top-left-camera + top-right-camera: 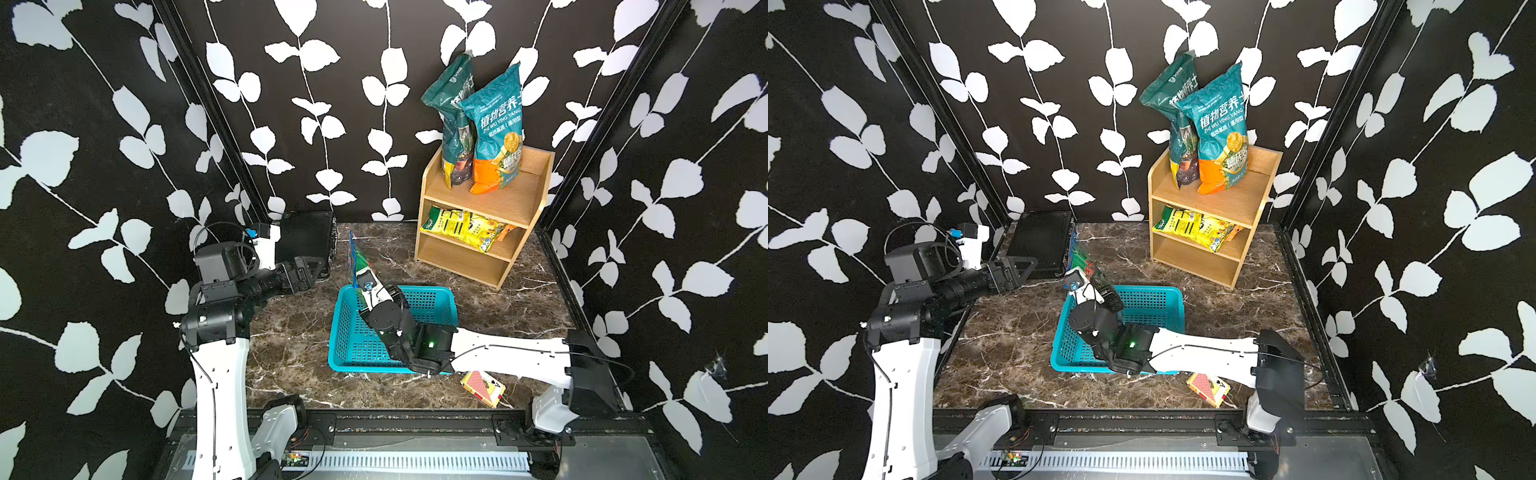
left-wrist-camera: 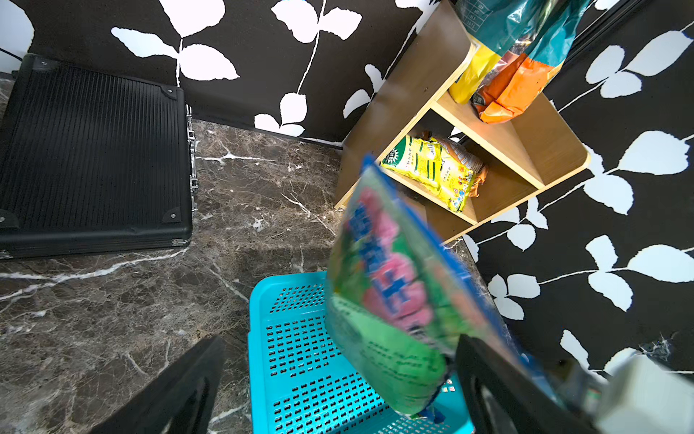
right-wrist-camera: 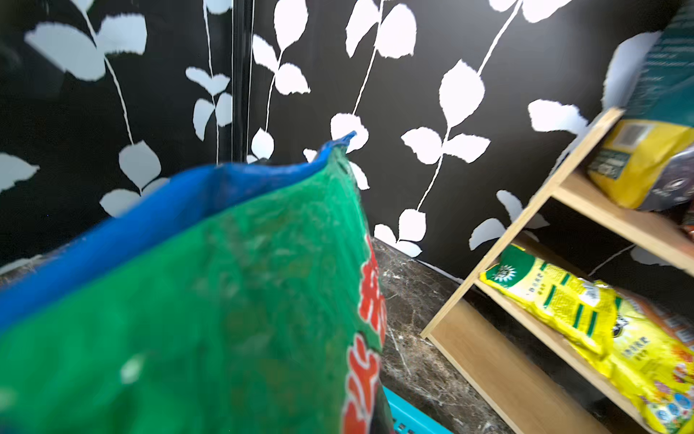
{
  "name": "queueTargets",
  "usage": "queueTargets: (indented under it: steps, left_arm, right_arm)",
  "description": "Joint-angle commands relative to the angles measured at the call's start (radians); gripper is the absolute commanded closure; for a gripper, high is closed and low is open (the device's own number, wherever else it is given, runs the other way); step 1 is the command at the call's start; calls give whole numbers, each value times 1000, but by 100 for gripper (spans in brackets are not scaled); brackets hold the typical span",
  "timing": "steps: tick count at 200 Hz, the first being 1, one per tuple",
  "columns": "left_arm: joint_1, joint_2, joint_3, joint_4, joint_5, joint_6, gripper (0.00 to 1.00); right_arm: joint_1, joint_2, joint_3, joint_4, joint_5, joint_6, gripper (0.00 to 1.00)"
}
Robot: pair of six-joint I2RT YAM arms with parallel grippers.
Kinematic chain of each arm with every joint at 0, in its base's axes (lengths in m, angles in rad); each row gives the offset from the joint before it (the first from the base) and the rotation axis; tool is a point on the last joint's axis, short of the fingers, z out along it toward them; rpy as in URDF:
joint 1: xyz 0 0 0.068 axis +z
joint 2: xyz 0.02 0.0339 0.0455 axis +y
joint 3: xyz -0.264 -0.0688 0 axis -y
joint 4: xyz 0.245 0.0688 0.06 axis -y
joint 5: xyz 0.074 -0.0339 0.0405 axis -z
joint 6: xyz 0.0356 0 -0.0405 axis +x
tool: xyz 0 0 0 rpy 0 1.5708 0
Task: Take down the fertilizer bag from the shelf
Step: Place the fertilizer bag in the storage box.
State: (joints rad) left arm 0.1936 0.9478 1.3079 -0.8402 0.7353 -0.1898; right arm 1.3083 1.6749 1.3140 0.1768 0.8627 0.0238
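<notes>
I keep lowering the bag with my right gripper until it rests inside and then let go, as the green fertilizer bag's lower end hangs over the empty blue basket.
My right gripper is shut on the lower end of a green fertilizer bag with a blue top seam. It holds the bag upright over the far left corner of the blue basket. The bag fills the right wrist view and hides the jaws there. It also shows blurred in the left wrist view. The light wooden shelf stands at the back right, apart from the bag. My left gripper is open and holds nothing, beside the black case.
Two teal bags stand on the shelf's top tier, and a yellow bag lies on the middle tier. A black case lies flat at the back left. A red card pack lies near the front edge, under my right arm.
</notes>
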Motion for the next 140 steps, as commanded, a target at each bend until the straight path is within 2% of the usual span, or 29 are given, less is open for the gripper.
queueTargets:
  steps: [1,65,140]
  left_arm:
    - [7,-6,-3,7,-1,-1,1]
    - [7,-11,-1,4,-13,-5,1]
    - [8,-10,-2,6,-14,-8,1]
  right_arm:
    - [5,8,27,212,36,24,100]
    - [5,90,73,218,18,64,100]
    - [5,204,85,309,41,93,100]
